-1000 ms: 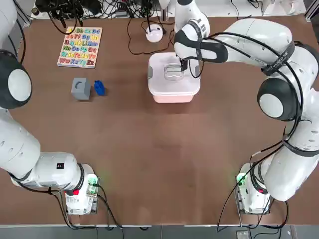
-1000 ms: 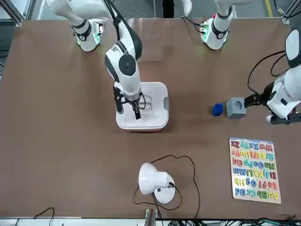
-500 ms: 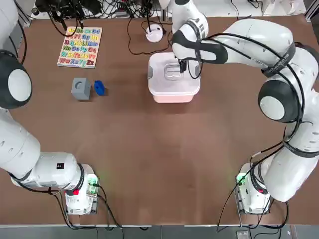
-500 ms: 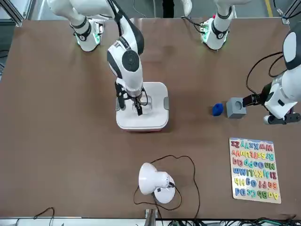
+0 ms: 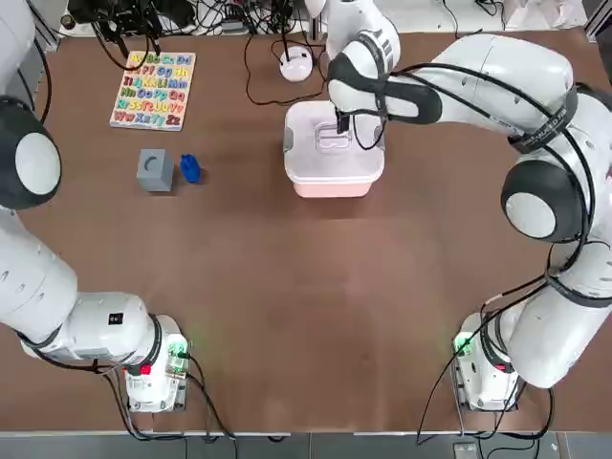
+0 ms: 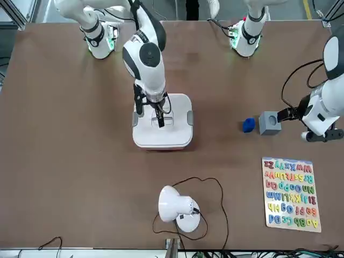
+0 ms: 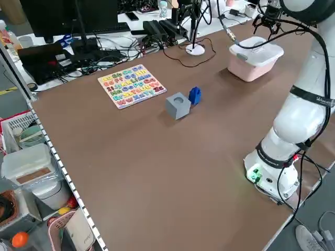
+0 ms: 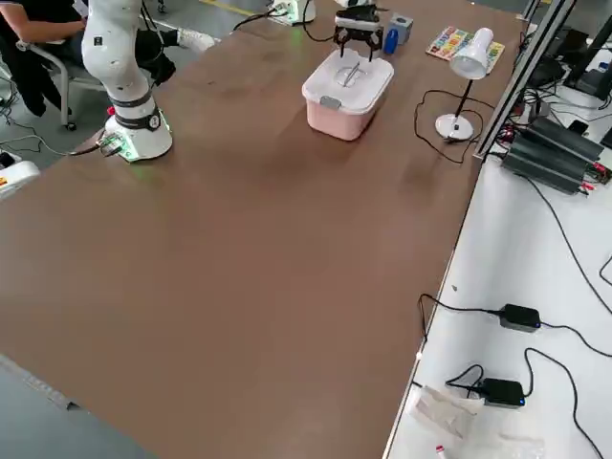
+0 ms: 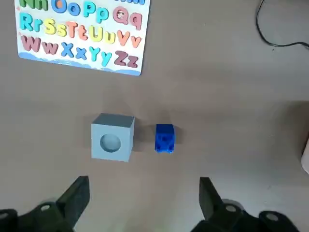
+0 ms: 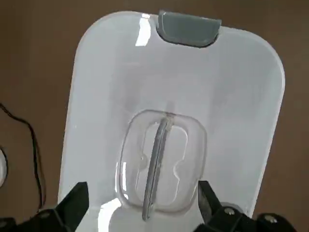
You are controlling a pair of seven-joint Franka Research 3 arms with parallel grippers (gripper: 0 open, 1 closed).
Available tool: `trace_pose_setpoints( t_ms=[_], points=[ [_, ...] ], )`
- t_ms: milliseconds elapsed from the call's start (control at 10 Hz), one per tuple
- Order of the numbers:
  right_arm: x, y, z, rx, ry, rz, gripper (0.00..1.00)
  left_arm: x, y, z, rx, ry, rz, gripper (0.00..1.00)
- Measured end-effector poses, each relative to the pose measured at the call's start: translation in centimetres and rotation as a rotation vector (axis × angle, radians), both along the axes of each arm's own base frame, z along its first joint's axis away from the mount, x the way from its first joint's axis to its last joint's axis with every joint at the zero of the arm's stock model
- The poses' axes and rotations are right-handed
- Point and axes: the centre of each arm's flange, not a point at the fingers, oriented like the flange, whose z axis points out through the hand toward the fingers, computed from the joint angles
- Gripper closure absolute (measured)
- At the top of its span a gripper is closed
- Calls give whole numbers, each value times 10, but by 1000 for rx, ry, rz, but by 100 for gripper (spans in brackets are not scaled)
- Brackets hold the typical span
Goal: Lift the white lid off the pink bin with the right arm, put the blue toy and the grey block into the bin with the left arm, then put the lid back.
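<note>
Grey tabs (image 6: 190, 117) are sitting inside the lid's edge, so the white lid (image 6: 161, 137) will take them off the pink bin with it when I lift the lid's handle.
The white lid (image 5: 308, 145) sits shut on the pink bin (image 5: 330, 188) at the table's far middle. My right gripper (image 10: 140, 208) hovers open just above the lid's clear handle (image 10: 161, 159), one finger (image 6: 159, 117) to each side of the handle and nothing between them. The grey block (image 5: 155, 169) and the blue toy (image 5: 191, 169) stand side by side on the table to the left, a small gap between them. My left gripper (image 9: 142, 198) hangs open above the table near the block (image 9: 112, 143) and the toy (image 9: 164, 138), touching neither.
A colourful alphabet puzzle board (image 5: 153, 91) lies at the far left corner. A small round white device (image 5: 296, 64) with a black cable sits just behind the bin. A person sits beyond the table's corner (image 8: 29, 29).
My right gripper has shifted slightly over the lid, coming more squarely above the handle. The left arm, the block and the toy have stayed put.
</note>
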Motion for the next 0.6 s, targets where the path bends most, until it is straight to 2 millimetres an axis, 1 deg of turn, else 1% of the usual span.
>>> trace_pose_setpoints(
  t_ms=[200,400,500,600],
  points=[
    [-1,-2,-8,-8,7,-4,0,0,0,0,0,0,0,0],
    [-4,-5,-30,-25,9,4,0,0,0,0,0,0,0,0],
    [-4,-5,-38,-33,14,7,0,0,0,0,0,1,0,0],
    [-4,-5,-42,-36,15,8,0,0,0,0,0,1,0,0]
  ],
)
